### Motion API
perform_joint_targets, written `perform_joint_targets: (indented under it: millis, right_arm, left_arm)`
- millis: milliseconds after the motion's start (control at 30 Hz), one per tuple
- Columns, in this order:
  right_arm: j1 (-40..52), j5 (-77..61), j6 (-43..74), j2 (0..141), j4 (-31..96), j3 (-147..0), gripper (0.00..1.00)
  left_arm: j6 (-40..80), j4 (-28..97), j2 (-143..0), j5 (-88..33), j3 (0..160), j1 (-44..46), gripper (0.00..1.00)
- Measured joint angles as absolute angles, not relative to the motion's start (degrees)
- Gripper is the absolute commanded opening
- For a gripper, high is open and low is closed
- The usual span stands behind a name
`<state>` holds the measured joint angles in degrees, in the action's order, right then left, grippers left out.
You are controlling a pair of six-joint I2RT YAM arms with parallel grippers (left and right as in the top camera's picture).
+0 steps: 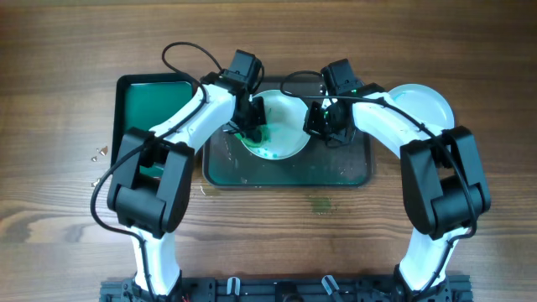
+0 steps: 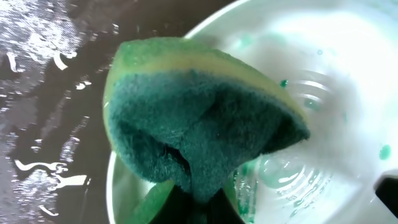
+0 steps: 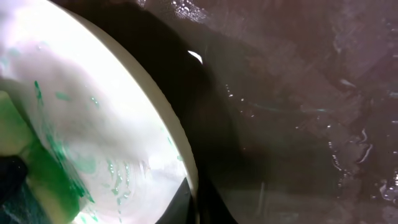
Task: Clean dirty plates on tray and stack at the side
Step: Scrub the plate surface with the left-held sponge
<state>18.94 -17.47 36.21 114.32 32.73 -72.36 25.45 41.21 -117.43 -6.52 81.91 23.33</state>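
My left gripper has the green sponge at the white plate's rim (image 2: 114, 182) while teal-green smears are still there toward the middle, so it should wipe the sponge back across those smears (image 2: 310, 102).
A white plate (image 1: 281, 126) with teal-green smears sits on the dark tray (image 1: 336, 172). My left gripper (image 1: 250, 127) is shut on a green sponge (image 2: 199, 124), which presses on the plate's left part (image 2: 323, 81). My right gripper (image 1: 323, 120) is shut on the plate's right rim (image 3: 186, 168), one finger on each side of the rim. In the right wrist view the sponge (image 3: 28, 171) shows at the lower left and the wet tray floor (image 3: 311, 124) to the right. Another white plate (image 1: 422, 103) lies on the table to the right of the tray.
A smaller bright green tray (image 1: 151, 96) lies to the left of the dark tray, partly under my left arm. Small bits of debris (image 1: 99, 153) lie on the wooden table at the left. A faint greenish stain (image 1: 319, 203) marks the table in front of the dark tray.
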Motion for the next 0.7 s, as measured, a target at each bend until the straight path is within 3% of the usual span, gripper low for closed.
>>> perform_joint_targets:
  millis: [467,700]
  right_arm:
    - [19.0,-16.8,36.0,114.3,32.6,-72.2,0.04]
    - [19.2,-16.7,36.0,114.3,31.8,-72.2,0.04]
  left_arm:
    - [25.1,35.7,-119.4,-19.8,81.3,28.4,0.04]
    - [25.3,28.2,-119.7,-11.8,80.7,24.7,0.04]
